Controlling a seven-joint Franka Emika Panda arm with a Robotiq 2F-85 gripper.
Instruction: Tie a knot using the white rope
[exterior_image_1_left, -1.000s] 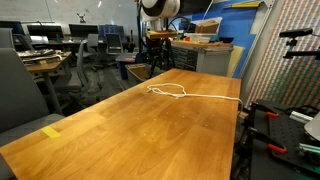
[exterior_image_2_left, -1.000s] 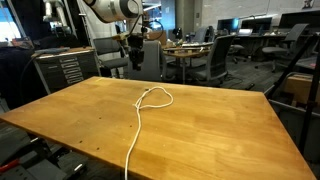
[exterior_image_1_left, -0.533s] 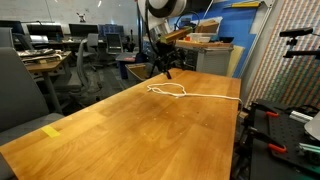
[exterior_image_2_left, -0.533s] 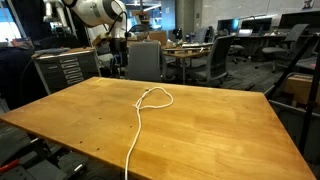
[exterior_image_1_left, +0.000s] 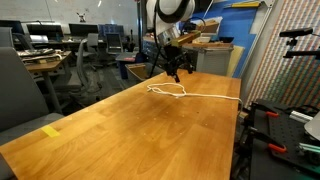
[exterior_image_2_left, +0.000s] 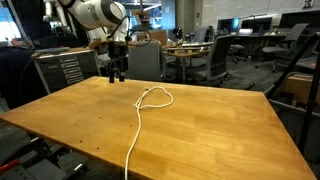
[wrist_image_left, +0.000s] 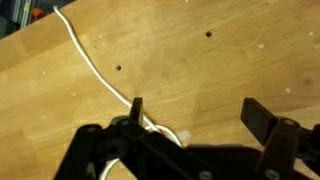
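Note:
Next, I grip the tail midway (exterior_image_2_left: 137, 129) with my gripper and bring it toward the loop, because the rope's long tail runs away from the loop to the table's edge (exterior_image_2_left: 127, 174).
The white rope (exterior_image_1_left: 168, 92) lies on the wooden table (exterior_image_1_left: 130, 125), curled into a small loop (exterior_image_2_left: 155, 97) near the far end, with a long tail (exterior_image_2_left: 133, 145) running to the table's edge. My gripper (exterior_image_1_left: 175, 72) hangs open a little above the table, beside the loop and apart from it, and holds nothing. It also shows over the far corner in an exterior view, gripper (exterior_image_2_left: 117, 73). In the wrist view the rope (wrist_image_left: 88, 58) runs across the wood and passes behind one of the fingers (wrist_image_left: 137, 108); nothing lies in the gap of the gripper (wrist_image_left: 197, 112).
Office chairs (exterior_image_2_left: 218, 62) and desks stand behind the table. A cabinet (exterior_image_2_left: 62, 70) stands beside the far corner. A yellow tape mark (exterior_image_1_left: 52, 130) sits on the near corner. Stands with red clamps (exterior_image_1_left: 275, 125) crowd one long side.
The arm has come down and moved sideways from behind the table to just above its far end. The jaws have stayed open. The rope has not moved.

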